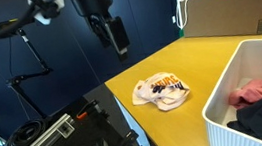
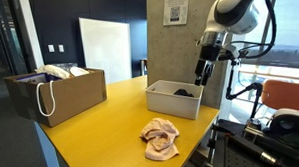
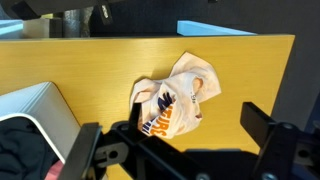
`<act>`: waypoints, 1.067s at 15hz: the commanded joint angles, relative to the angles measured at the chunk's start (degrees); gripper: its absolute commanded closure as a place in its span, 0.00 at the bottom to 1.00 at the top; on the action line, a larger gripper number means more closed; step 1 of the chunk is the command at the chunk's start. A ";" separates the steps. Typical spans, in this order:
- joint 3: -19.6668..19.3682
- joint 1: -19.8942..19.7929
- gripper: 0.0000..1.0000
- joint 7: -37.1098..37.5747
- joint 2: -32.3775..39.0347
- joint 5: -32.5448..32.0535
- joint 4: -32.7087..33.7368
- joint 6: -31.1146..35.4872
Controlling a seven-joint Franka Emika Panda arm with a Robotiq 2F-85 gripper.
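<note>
The crumpled cream cloth (image 1: 164, 91) lies clear of the white bin, so the robot's gripper should keep going down with open fingers to the cloth's raised folds (image 1: 156, 83) and close there.
A crumpled cream cloth with orange and dark print (image 1: 161, 90) (image 2: 159, 138) (image 3: 173, 95) lies on the yellow table (image 1: 195, 60) (image 2: 101, 120) (image 3: 90, 65). My gripper (image 1: 118, 36) (image 2: 202, 71) (image 3: 170, 140) hangs well above the table, open and empty. In the wrist view the cloth sits between and beyond the two black fingers (image 3: 262, 125). In the exterior views the gripper is above the table's edge, near the cloth and the white bin.
A white bin (image 1: 235, 80) (image 2: 174, 99) (image 3: 35, 103) holds pink and dark clothes. A brown box (image 1: 229, 12) (image 2: 60, 94) with white cloth stands at the table's far end. Black equipment (image 1: 64, 142) lies off the table's edge.
</note>
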 commanded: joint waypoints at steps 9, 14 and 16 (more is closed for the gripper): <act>12.27 -0.02 0.00 -3.99 27.22 10.33 14.80 16.24; 17.01 0.13 0.00 1.40 37.97 5.10 22.82 16.62; 16.75 0.26 0.00 4.04 40.52 2.19 24.38 15.40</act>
